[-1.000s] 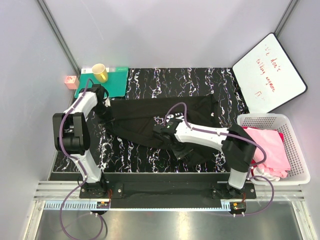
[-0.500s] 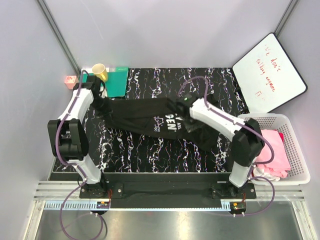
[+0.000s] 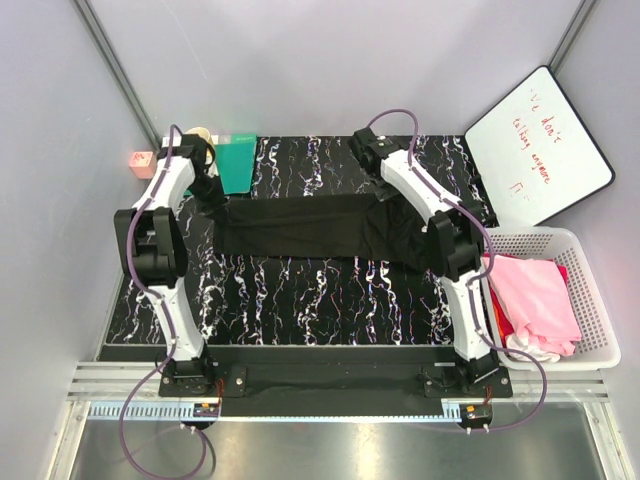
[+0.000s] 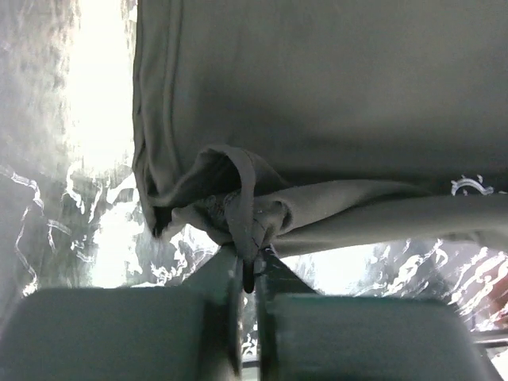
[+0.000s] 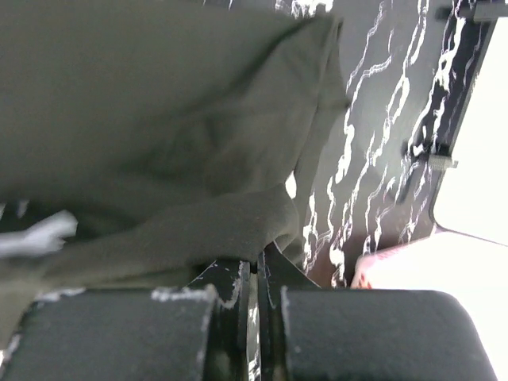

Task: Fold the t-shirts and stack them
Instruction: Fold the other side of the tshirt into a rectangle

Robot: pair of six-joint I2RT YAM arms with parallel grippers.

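Observation:
I need to let go of the black t-shirt and grab its rumpled end [image 3: 414, 250] anew with my right gripper before that gripper helps turn the t-shirt lengthwise, because the t-shirt lies crosswise and my right gripper is still closed on a fold of cloth at that end.
The black t-shirt [image 3: 300, 225] is stretched as a wide band across the back half of the marbled table, and no lettering shows on it. My left gripper [image 3: 212, 193] is shut on its left end. In the left wrist view a bunched fold of the cloth [image 4: 238, 206] is pinched between the fingertips of that gripper [image 4: 248, 266]. My right gripper [image 3: 386, 193] is shut on the shirt's right part. The right wrist view has the cloth edge [image 5: 198, 230] running into the closed jaws of the right gripper [image 5: 255, 266]. Pink t-shirts [image 3: 535, 295] and a white one [image 3: 535, 350] lie in the basket.
A white laundry basket [image 3: 597, 330] stands at the right edge of the table. A whiteboard [image 3: 537, 145] leans at the back right. A teal mat [image 3: 236, 165], a yellow cup [image 3: 197, 134] and a small pink box [image 3: 141, 162] sit at the back left.
Both grippers moved toward the back. The right one swept from mid-table to the back right and folded the shirt's front part over. The white lettering no longer shows.

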